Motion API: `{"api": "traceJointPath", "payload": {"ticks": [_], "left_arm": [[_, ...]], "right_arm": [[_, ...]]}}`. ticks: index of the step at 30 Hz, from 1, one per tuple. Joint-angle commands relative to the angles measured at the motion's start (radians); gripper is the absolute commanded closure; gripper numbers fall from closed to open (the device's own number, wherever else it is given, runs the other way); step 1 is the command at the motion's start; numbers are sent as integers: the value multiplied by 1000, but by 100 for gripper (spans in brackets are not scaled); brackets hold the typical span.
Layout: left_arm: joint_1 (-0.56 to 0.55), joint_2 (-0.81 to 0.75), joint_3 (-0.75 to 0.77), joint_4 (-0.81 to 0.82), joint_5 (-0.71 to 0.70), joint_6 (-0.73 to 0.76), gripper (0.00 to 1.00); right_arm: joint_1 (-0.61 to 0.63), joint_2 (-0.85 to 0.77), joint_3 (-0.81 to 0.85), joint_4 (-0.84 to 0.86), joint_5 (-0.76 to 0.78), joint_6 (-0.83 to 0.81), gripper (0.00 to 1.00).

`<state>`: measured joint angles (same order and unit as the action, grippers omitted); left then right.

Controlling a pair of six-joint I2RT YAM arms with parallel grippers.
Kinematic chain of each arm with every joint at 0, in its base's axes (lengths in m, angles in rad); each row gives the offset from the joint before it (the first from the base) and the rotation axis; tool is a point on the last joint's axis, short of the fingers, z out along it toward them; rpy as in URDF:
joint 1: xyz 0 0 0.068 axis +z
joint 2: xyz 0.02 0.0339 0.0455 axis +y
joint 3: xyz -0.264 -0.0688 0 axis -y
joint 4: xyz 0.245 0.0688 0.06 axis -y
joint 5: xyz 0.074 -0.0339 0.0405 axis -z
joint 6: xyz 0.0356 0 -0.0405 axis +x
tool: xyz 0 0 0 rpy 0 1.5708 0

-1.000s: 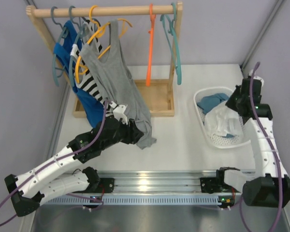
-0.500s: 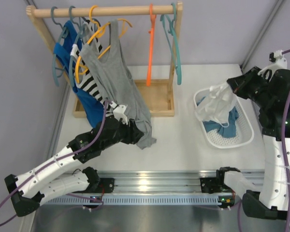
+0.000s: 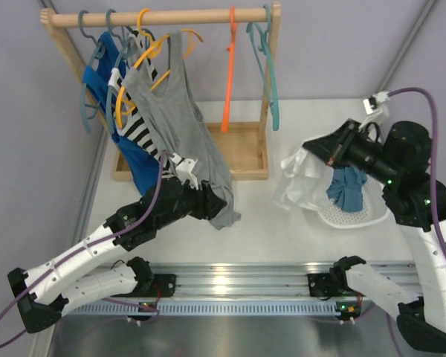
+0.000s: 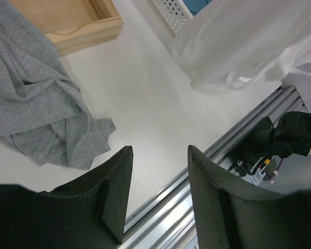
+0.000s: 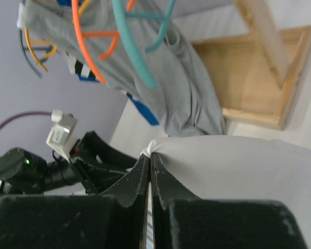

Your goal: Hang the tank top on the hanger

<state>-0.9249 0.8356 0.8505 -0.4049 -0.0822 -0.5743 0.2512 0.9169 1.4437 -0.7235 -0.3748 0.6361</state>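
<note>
The white tank top (image 3: 300,184) is hanging clear of the teal-blue garment. My right gripper keeps moving it down toward the open table (image 3: 256,212) by the grey top, then lets go.
My right gripper (image 3: 317,149) is shut on the white tank top (image 3: 303,181), which hangs from it above the table left of the white basket (image 3: 357,217). In the right wrist view the closed fingertips (image 5: 150,158) pinch a fold of the tank top (image 5: 238,161). The tank top also shows in the left wrist view (image 4: 249,41). The bright orange hanger (image 3: 228,82) hangs by its hook on the wooden rail (image 3: 163,16); it shows in the right wrist view too (image 5: 88,44). My left gripper (image 3: 197,195) is open and empty, low by the hem of the grey top (image 3: 178,126); its open fingers (image 4: 114,192) stand over bare table.
A teal-blue garment (image 3: 347,186) lies in the basket. The rack (image 3: 241,149) holds teal hangers (image 3: 270,67), a yellow-orange hanger (image 3: 145,52), a blue garment (image 3: 111,89) and a striped one (image 3: 143,130). The aluminium rail (image 3: 238,279) runs along the near edge.
My right gripper has lifted the white tank top out of the basket and carried it left and toward the table middle. The teal-blue garment stayed in the basket. The left arm stayed put.
</note>
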Motion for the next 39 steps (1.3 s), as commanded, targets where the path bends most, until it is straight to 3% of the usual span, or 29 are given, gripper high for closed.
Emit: {"api": "traceJointPath", "payload": {"ticks": [1, 9, 19, 20, 23, 29, 35, 37, 39], "left_arm": [[-5, 10, -25, 115, 35, -12, 48], [-8, -23, -146, 192, 56, -78, 48], [-17, 51, -314, 319, -10, -96, 48], [-17, 63, -329, 328, -8, -96, 48], [-26, 120, -344, 363, -8, -91, 48], [-58, 184, -338, 429, 2, -49, 48], [-112, 293, -282, 440, -21, 59, 48], [-133, 344, -265, 448, -19, 85, 49], [-166, 390, -237, 443, -56, 120, 50]], "right_arm": [[244, 4, -101, 123, 213, 72, 100], [394, 19, -316, 294, 339, 214, 100], [330, 154, -558, 403, 258, 205, 100], [318, 166, -586, 403, 261, 194, 98], [303, 197, -617, 395, 322, 146, 75], [290, 217, -591, 323, 447, 76, 41], [292, 146, -585, 263, 507, 63, 35], [295, 108, -598, 250, 510, 71, 37], [313, 82, -629, 246, 519, 74, 46]]}}
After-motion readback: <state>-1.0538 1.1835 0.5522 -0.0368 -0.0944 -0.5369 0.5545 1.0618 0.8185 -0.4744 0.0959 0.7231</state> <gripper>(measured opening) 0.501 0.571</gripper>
